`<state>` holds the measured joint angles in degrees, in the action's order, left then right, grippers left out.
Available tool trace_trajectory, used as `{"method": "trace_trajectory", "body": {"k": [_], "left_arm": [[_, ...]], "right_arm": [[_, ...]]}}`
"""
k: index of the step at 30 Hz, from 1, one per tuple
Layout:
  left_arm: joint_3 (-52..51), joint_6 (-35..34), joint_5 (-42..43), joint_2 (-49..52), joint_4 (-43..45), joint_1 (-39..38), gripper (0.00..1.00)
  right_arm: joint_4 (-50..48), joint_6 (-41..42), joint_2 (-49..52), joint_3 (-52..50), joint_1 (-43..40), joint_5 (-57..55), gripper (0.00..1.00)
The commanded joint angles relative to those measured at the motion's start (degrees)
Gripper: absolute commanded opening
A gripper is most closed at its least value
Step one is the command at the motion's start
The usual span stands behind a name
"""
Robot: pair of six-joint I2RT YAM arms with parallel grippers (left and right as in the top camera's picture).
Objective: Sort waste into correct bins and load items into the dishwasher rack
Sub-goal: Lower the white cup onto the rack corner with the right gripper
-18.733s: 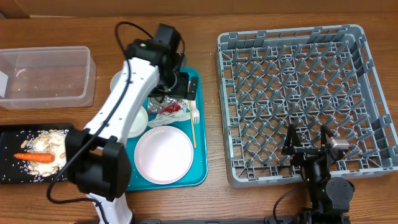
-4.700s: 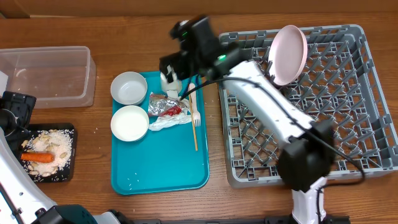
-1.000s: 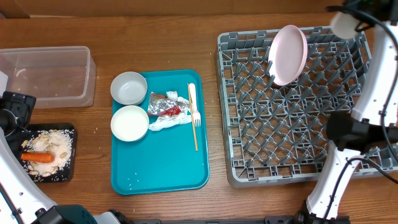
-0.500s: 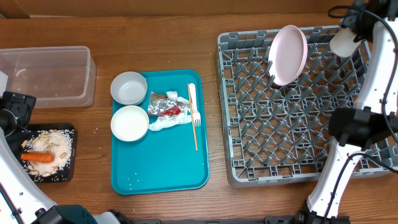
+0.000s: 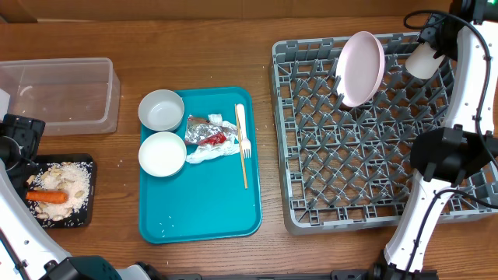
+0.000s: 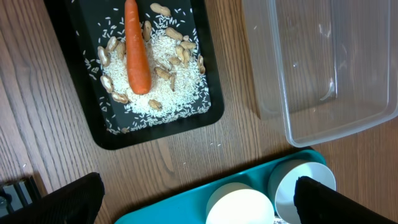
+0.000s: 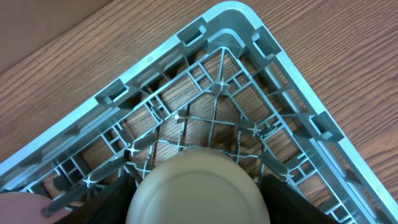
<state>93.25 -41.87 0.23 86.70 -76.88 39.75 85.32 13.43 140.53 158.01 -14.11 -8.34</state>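
The small white cup is slanted high among the rack's wires, so my right gripper should open first, then press the cup's bottom down with its fingers closed.
My right gripper holds the small white cup, bottom up, over the far right corner of the grey dishwasher rack; the cup shows at the bottom middle of the right wrist view, below the rack corner. The white-pink plate stands in the rack. Two white bowls, the foil wrapper, a napkin and the fork lie on the teal tray. The carrot lies on rice and nuts in the black tray. My left gripper is open, beside it.
The clear plastic tub stands at the far left, above the black tray; it also shows in the left wrist view. My right arm runs along the rack's right side. Bare wood lies between the teal tray and the rack.
My right gripper has carried the cup from the teal tray to the rack's far right corner, and in the last second moved it slightly down and left over the rack. The left arm is still.
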Motion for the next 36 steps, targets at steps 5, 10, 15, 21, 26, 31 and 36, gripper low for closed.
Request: {"method": "trace_trajectory", "body": {"k": [5,10,15,21,26,31,36], "left_arm": [[0.7,-0.4,-0.7,0.4,0.0,0.0,1.00],[0.7,-0.4,-0.7,0.4,0.0,0.0,1.00],[0.7,-0.4,-0.7,0.4,0.0,0.0,1.00],[0.7,-0.4,-0.7,0.4,0.0,0.0,1.00],[0.7,-0.4,-0.7,0.4,0.0,0.0,1.00],[0.7,-0.4,-0.7,0.4,0.0,0.0,1.00],[0.7,-0.4,-0.7,0.4,0.0,0.0,1.00]], "right_arm": [[0.4,0.1,-0.2,-0.1,0.1,-0.2,0.67],[1.1,0.1,-0.2,-0.1,0.1,-0.2,0.73],[1.6,0.1,-0.2,-0.1,0.1,0.0,0.80],[2.8,0.1,-0.4,-0.1,0.1,3.7,0.82],[3.9,0.1,-2.6,0.0,0.2,6.5,0.81],[3.4,0.0,-5.3,0.0,0.2,6.9,0.88],[0.9,0.0,-4.3,-0.2,-0.7,2.5,0.72]]}}
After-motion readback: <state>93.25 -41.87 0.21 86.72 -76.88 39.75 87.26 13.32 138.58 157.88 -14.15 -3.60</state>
